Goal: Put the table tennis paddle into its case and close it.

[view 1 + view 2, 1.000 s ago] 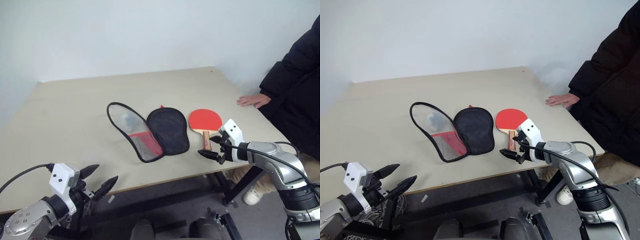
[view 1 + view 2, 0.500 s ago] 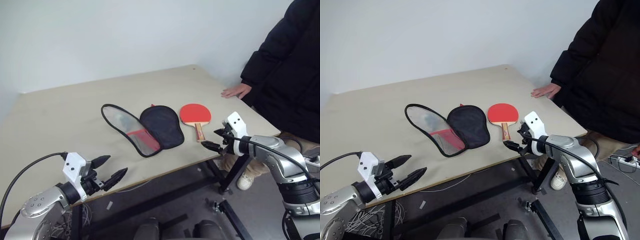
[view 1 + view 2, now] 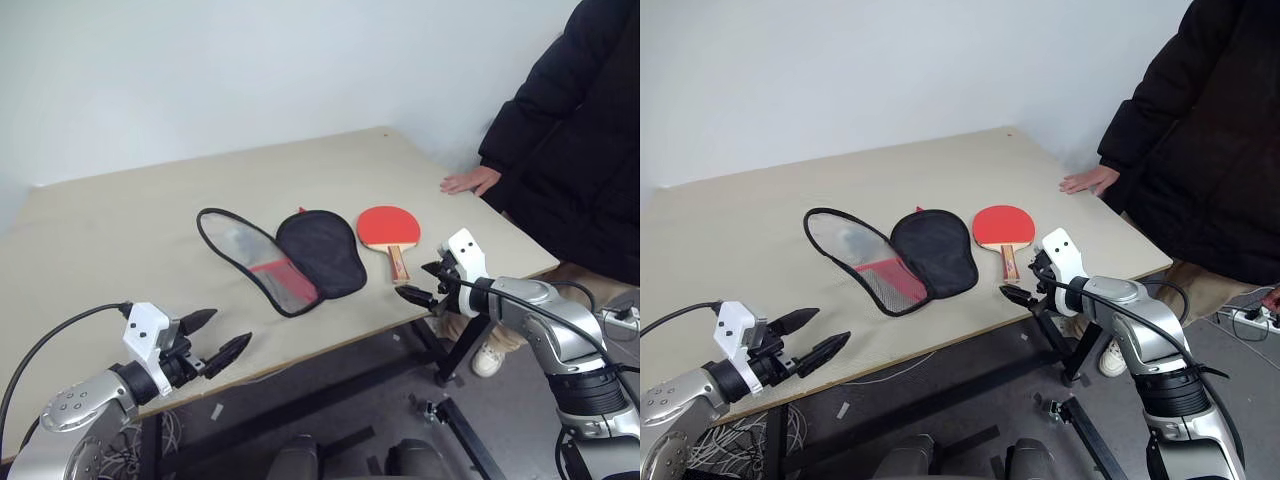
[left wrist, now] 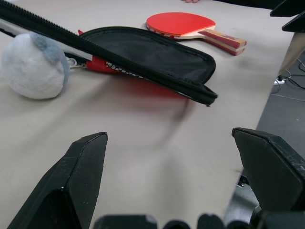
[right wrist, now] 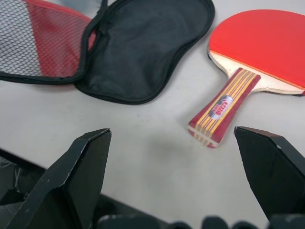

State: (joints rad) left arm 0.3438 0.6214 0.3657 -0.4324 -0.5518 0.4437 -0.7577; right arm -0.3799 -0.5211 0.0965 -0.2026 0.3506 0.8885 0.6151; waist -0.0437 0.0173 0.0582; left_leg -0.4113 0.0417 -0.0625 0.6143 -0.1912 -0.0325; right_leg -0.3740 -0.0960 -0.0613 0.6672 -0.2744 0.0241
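Observation:
I expect the whitish-grey ball to lie uncovered when I fold the mesh half over the paddle, because it shows through the mesh half's clear window.
The table tennis paddle lies flat, red face up, on the right of the table, its striped wooden handle pointing at the front edge. Just left of it the case lies spread open, the black half beside the paddle and the mesh half with a red label further left. My right gripper hovers open at the table's front edge, just short of the handle's end and touching nothing. My left gripper is open and empty, low before the front edge at the left, aimed toward the case.
A whitish-grey ball sits at the mesh half of the case. A person in a black jacket stands at the right, one hand resting flat on the beige table near its right edge.
The whole picture has shifted as the camera moved. My left gripper has crept slightly forward toward the table's edge. Paddle, case and the person's hand lie as before.

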